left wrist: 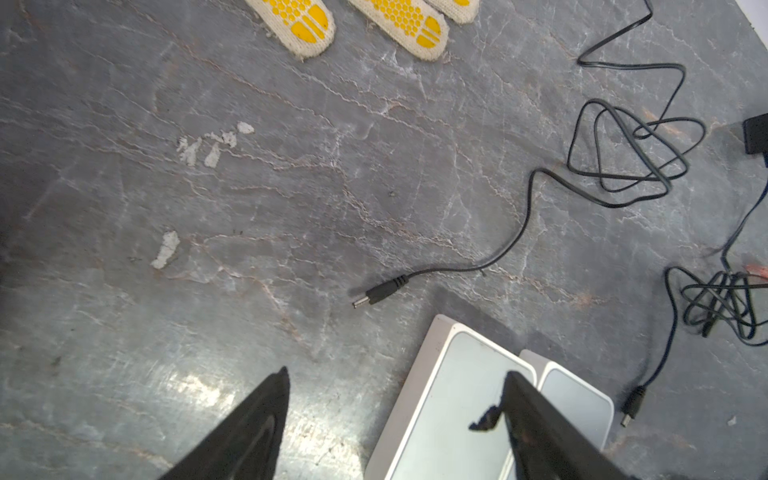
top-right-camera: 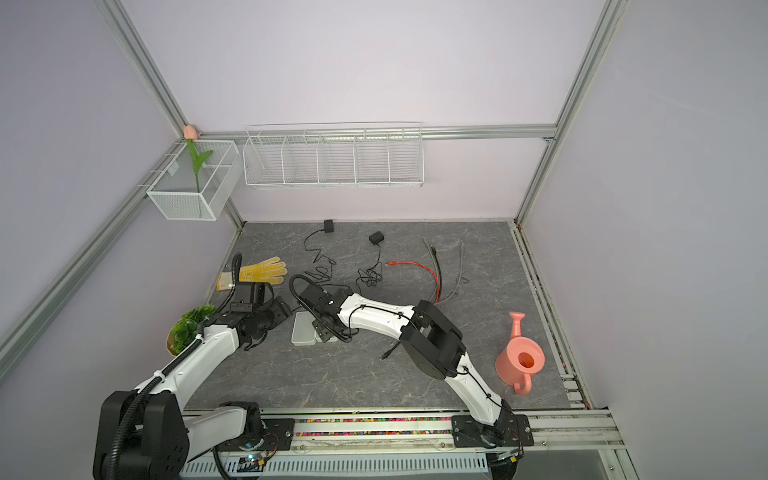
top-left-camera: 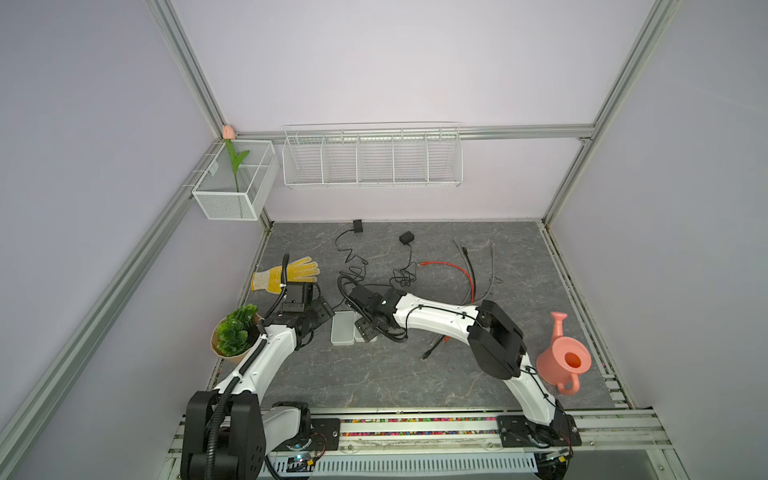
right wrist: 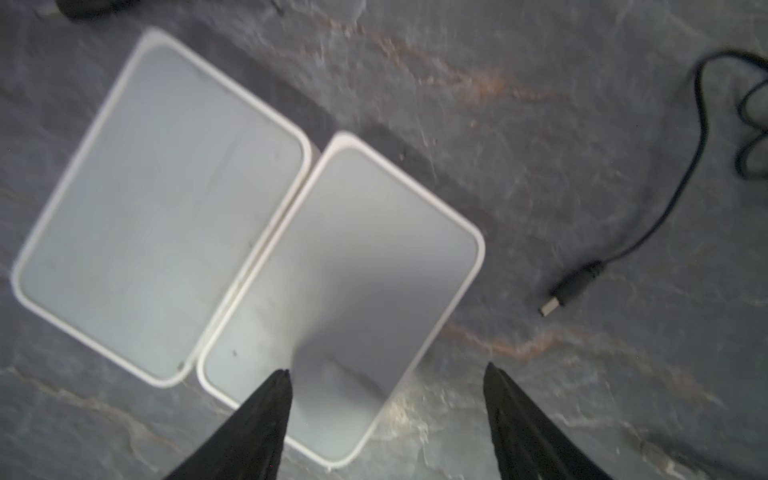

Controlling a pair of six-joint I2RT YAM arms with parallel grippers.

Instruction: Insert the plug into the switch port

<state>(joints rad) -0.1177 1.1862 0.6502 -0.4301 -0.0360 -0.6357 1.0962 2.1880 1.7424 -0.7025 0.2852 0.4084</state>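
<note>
The white switches sit flush, edge (right wrist: 256, 254) against edge, so my right gripper needs to shift the switch (right wrist: 344, 292) under it clear before my left gripper lifts the barrel plug.
Two white switches lie side by side mid-table, one (left wrist: 449, 415) (right wrist: 166, 208) (top-left-camera: 343, 328) on the left and its neighbour (right wrist: 374, 257) (left wrist: 573, 399) on the right. No port shows on either. A black barrel plug (left wrist: 376, 291) on a thin black cable lies on the table just beyond the left switch. A second black plug (left wrist: 631, 409) (right wrist: 569, 286) lies beside the right switch. My left gripper (left wrist: 397, 372) (top-left-camera: 328, 311) is open and holds nothing, with one finger over the left switch. Open too, my right gripper (right wrist: 387, 369) (top-left-camera: 365, 328) straddles a corner of the right switch.
Black adapters (top-left-camera: 358, 226) (top-left-camera: 405, 237) with tangled cables lie at the back. Red (top-left-camera: 453, 270) and grey cables (top-left-camera: 492, 266) lie back right. A yellow glove (top-left-camera: 286, 272) and a potted plant (top-left-camera: 235, 334) are on the left, a pink watering can (top-left-camera: 563, 359) on the right.
</note>
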